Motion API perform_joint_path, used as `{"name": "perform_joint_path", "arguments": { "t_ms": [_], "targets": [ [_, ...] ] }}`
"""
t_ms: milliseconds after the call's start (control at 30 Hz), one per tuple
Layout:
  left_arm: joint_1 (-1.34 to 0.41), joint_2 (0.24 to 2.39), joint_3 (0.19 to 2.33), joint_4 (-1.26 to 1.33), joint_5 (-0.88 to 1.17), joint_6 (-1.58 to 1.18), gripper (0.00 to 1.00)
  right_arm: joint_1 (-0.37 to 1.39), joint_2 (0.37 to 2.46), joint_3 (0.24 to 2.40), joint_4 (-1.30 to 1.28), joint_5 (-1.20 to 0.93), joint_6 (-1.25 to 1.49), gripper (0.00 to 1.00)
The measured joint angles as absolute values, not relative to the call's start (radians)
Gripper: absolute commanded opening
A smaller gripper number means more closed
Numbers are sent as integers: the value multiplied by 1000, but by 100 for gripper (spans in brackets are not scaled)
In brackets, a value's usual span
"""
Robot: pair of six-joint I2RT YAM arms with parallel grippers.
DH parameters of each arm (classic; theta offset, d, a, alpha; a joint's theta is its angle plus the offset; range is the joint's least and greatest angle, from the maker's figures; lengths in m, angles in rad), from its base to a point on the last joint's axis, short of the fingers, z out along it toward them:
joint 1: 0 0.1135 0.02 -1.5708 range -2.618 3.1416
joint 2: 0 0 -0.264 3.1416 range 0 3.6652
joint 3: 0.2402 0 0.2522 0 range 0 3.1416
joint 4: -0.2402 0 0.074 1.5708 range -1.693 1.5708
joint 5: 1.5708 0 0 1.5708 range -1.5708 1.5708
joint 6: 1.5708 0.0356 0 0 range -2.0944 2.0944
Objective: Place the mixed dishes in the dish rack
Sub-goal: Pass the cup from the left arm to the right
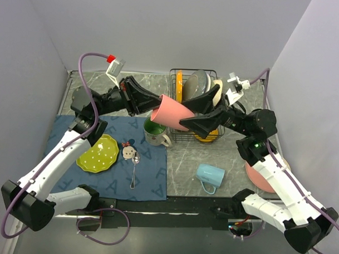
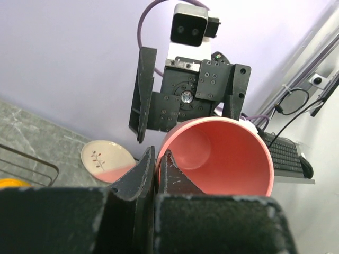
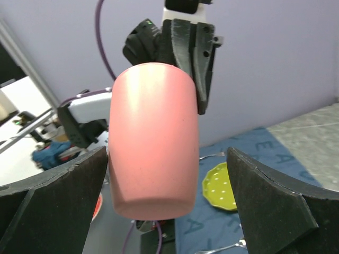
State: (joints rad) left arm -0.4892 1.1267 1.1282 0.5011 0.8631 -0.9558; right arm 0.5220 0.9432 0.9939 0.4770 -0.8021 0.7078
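The pink cup's base is tilted toward one finger of my open right gripper. Next, my left gripper swings it over toward the gap before my right gripper closes.
My left gripper is shut on the rim of a pink cup and holds it tilted in the air, just left of the black wire dish rack. In the left wrist view its fingers pinch the cup's wall. My right gripper is open, one jaw on each side of the cup's base, with a gap on the right side. The rack holds an orange plate, a grey plate and a cream bowl.
On the blue mat lie a lime-green plate, a small patterned dish, a spoon and a green mug. A light-blue mug lies on the table. A pink plate sits under my right arm.
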Motion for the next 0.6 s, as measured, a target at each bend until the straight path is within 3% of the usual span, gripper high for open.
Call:
{"name": "perform_joint_path", "arguments": {
  "t_ms": [300, 600],
  "targets": [
    [-500, 1113, 1114, 585, 807, -982, 1, 548, 947, 994, 492, -817, 723, 98],
    [-505, 1113, 1094, 626, 791, -1001, 1, 552, 934, 994, 512, -838, 738, 74]
  ]
}}
